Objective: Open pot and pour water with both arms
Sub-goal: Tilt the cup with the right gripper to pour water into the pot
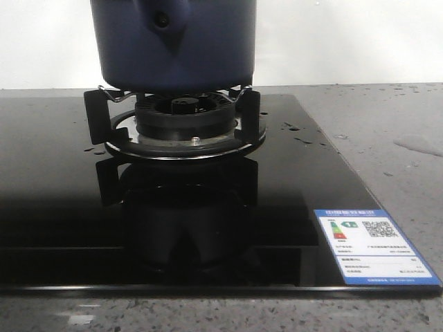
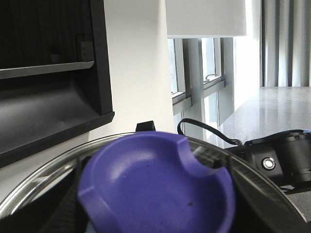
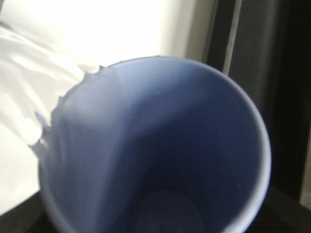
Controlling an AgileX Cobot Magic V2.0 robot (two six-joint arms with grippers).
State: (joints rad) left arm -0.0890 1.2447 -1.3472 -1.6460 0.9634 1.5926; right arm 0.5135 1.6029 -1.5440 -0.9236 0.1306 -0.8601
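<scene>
The pale blue cup's inner bottom (image 3: 167, 211) is showing and the counter (image 1: 423, 155) beside the cooktop is clear, but water is still running over the cup's rim. My right gripper should finish pouring first, then go there and let go of the cup upright.
The dark navy pot (image 1: 173, 48) stands on the gas burner (image 1: 183, 121), its pointed handle mount (image 1: 164, 21) facing me and its top cut off by the frame. Neither gripper shows in the front view. In the left wrist view a glass lid (image 2: 39, 179) with a steel rim and a purple-blue knob (image 2: 155, 189) hangs tilted in the air close to the camera, held by my left gripper, whose fingers are hidden behind the knob. A pale blue cup (image 3: 155, 155) fills the right wrist view, mouth toward the camera, held by my right gripper with its fingers hidden.
The burner sits on a glossy black cooktop (image 1: 69, 207) with a blue energy label (image 1: 374, 245) at its front right corner. Grey stone counter lies around it, with water spots (image 1: 422, 145) at the right. A black cabled device (image 2: 286, 155) shows beyond the lid.
</scene>
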